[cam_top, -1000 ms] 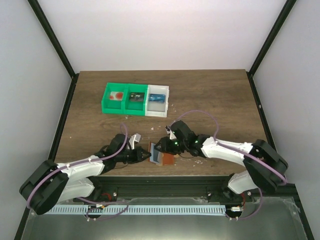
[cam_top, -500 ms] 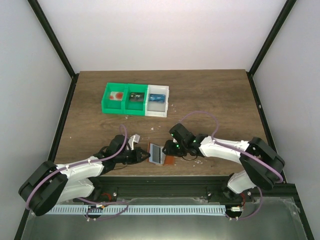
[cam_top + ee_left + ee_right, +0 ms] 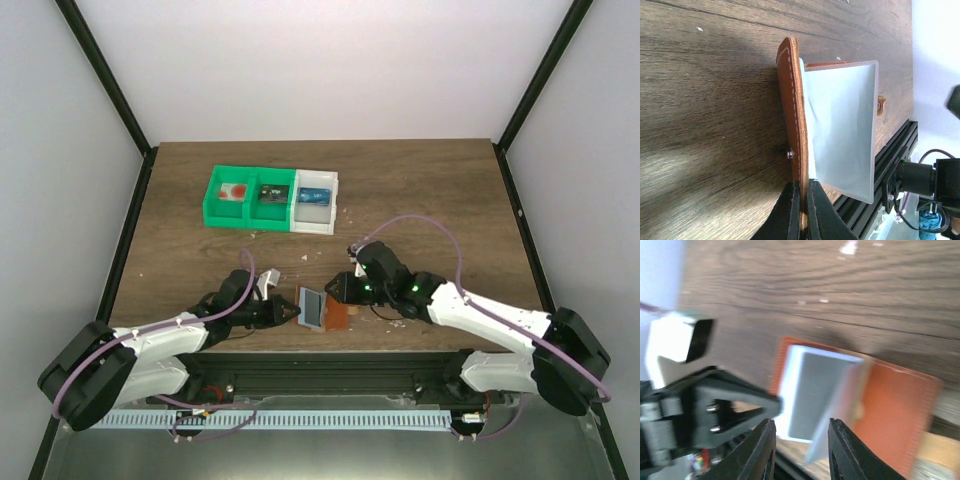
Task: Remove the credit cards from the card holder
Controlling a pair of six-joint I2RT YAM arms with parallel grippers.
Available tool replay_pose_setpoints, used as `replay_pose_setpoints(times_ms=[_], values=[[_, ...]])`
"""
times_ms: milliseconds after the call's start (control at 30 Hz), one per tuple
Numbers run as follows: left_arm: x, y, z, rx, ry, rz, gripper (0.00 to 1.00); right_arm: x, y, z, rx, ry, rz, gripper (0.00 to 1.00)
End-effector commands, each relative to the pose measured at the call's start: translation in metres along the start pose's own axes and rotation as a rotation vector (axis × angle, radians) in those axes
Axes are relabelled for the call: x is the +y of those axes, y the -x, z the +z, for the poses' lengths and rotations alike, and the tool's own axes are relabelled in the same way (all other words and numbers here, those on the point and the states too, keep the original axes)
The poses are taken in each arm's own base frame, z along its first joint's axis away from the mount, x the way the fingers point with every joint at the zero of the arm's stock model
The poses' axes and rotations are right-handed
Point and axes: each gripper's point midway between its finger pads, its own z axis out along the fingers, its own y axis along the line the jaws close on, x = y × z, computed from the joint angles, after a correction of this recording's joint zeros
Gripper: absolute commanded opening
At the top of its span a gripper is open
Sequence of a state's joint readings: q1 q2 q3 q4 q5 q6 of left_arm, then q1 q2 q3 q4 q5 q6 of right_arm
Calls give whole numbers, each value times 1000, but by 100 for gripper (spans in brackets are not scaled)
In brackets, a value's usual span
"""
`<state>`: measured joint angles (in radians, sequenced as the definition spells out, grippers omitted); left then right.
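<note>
With the pale panel [image 3: 837, 410] standing off the card holder's flat half [image 3: 892, 412], my right gripper next pins the panel down before my left gripper frees the upright flap.
The card holder [image 3: 322, 310] stands open near the table's front edge, orange-brown outside [image 3: 791, 100] with a pale grey-blue lining [image 3: 845, 125]. My left gripper [image 3: 802, 200] is shut on the edge of its upright orange-brown flap and holds it on edge [image 3: 297, 312]. My right gripper [image 3: 800, 445] hovers open just above the pale pocket panel [image 3: 817, 390], with nothing between the fingers; the other orange half [image 3: 890, 405] lies flat. No credit cards show in the holder. One blue card [image 3: 314, 197] lies in the white bin.
A green two-compartment bin [image 3: 212, 207] and an adjoining white bin [image 3: 331, 208] sit at the back left, each with something small inside. The metal rail at the table's front edge [image 3: 330, 358] runs just in front of the holder. Small crumbs dot the wood.
The right arm has swung out to the right and its gripper has backed slightly off the holder, jaws a little narrower. The left gripper has kept its hold on the flap.
</note>
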<state>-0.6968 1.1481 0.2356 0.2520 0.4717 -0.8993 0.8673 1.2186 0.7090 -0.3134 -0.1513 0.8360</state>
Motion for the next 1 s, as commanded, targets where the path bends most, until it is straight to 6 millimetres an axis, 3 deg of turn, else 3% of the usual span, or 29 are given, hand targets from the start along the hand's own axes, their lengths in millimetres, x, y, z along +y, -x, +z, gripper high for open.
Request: replay_pose_setpoints(times_ms=[0, 100, 467, 533, 633, 800, 967], values=[[-8, 5, 1, -11, -15, 30, 0, 62, -1, -8, 7, 352, 0, 30], [-7, 5, 0, -14, -14, 27, 0, 72, -1, 0, 32, 367, -9, 30], [-6, 4, 0, -17, -13, 22, 0, 79, -14, 43, 156, 317, 62, 27], [-6, 4, 0, -15, -11, 21, 0, 67, -15, 51, 168, 233, 67, 26], [-5, 3, 0, -12, -9, 20, 0, 32, -25, 58, 177, 81, 80, 25], [-2, 2, 1, -11, 1, 24, 0, 0, -46, 58, 182, 35, 70, 25], [3, 1, 2, -11, 17, 18, 0, -21, -54, 56, 152, 23, 68, 26]])
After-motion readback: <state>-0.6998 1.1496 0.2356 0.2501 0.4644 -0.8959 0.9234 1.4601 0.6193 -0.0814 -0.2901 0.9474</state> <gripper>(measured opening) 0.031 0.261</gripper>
